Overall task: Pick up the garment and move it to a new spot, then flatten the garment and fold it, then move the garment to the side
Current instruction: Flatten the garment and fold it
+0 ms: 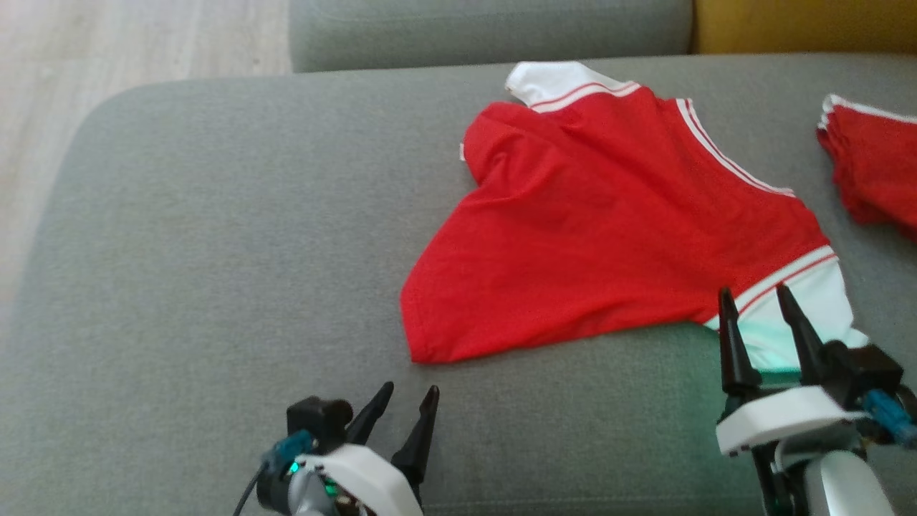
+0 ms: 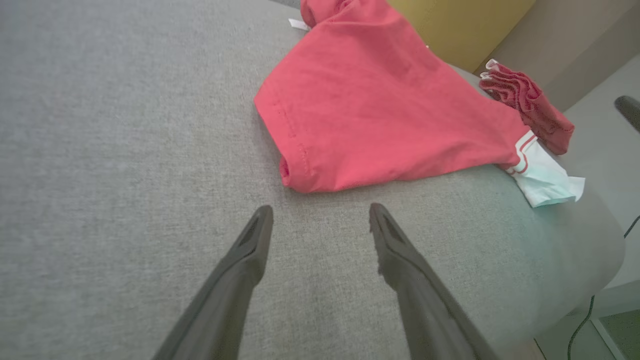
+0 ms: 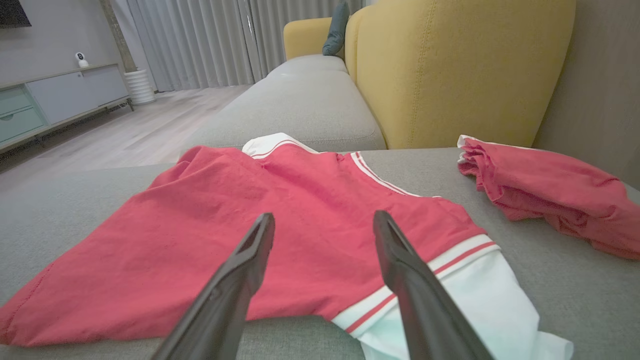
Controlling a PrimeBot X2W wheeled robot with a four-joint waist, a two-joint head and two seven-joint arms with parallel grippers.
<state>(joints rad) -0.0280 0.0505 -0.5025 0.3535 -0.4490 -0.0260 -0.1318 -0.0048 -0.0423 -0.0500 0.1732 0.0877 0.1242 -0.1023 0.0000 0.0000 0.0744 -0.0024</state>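
Observation:
A white tag (image 1: pixel 461 152) shows from under the garment's rounded far edge, so the garment's tucked hem (image 1: pixel 488 136) will open out flat when the robot pulls the garment tight.
A red garment (image 1: pixel 609 229) with white striped sleeves lies partly folded on the grey cushion (image 1: pixel 215 251); it also shows in the left wrist view as the garment (image 2: pixel 375 110) and in the right wrist view as the garment (image 3: pixel 260 235). My left gripper (image 1: pixel 408 393) (image 2: pixel 320 212) is open, hovering just short of the garment's near hem corner, holding nothing. My right gripper (image 1: pixel 756 294) (image 3: pixel 324 220) is open above the garment's near white sleeve (image 1: pixel 809 308), with nothing between its fingers.
A second red cloth (image 1: pixel 874 165) (image 3: pixel 545 190) lies bunched at the cushion's right edge. A yellow sofa back (image 3: pixel 465 65) rises behind it. Another grey cushion (image 1: pixel 487 29) lies beyond. Wooden floor (image 1: pixel 107 50) runs off to the left.

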